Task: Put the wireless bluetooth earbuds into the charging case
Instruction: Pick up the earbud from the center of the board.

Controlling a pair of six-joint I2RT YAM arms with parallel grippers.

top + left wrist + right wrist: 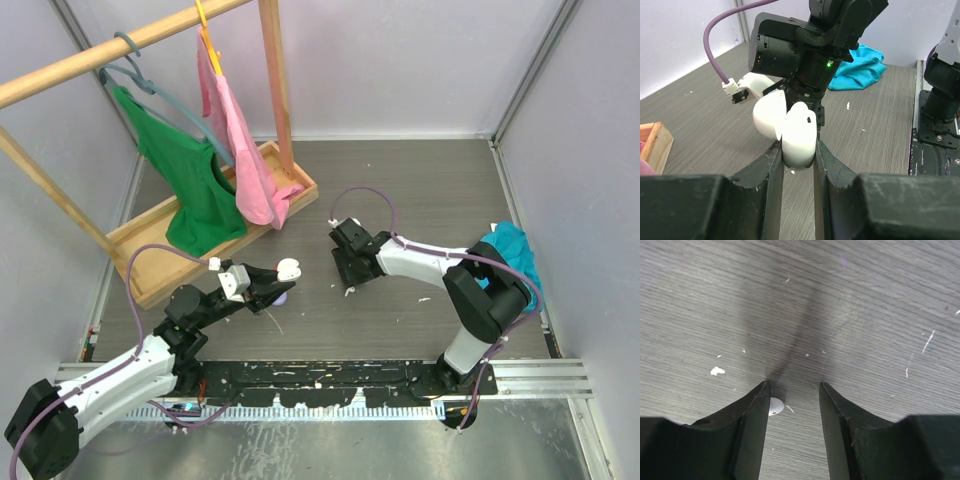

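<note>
I need to move my open right gripper over the earbud [349, 291] to centre it before closing, because the white earbud [776, 406] is off-centre and peeks out from behind one finger.
My left gripper [272, 284] is shut on a white charging case [288, 268], held well above the table with its lid open. In the left wrist view the case [799, 135] sits between my fingers [772, 170], its lid [767, 117] swung to the left. My right gripper [348, 277] is open, low over the table, just right of the case. In the right wrist view a small white earbud [775, 406] lies on the table against the inner side of the left finger [752, 425], partly hidden by it. Another earbud shows in the open case.
A wooden clothes rack [150, 265] with a green garment [190, 190] and a pink garment [245, 150] stands at the back left. A teal cloth [510, 250] lies at the right. A small lilac thing [284, 297] lies under the case. White crumbs [716, 371] dot the table.
</note>
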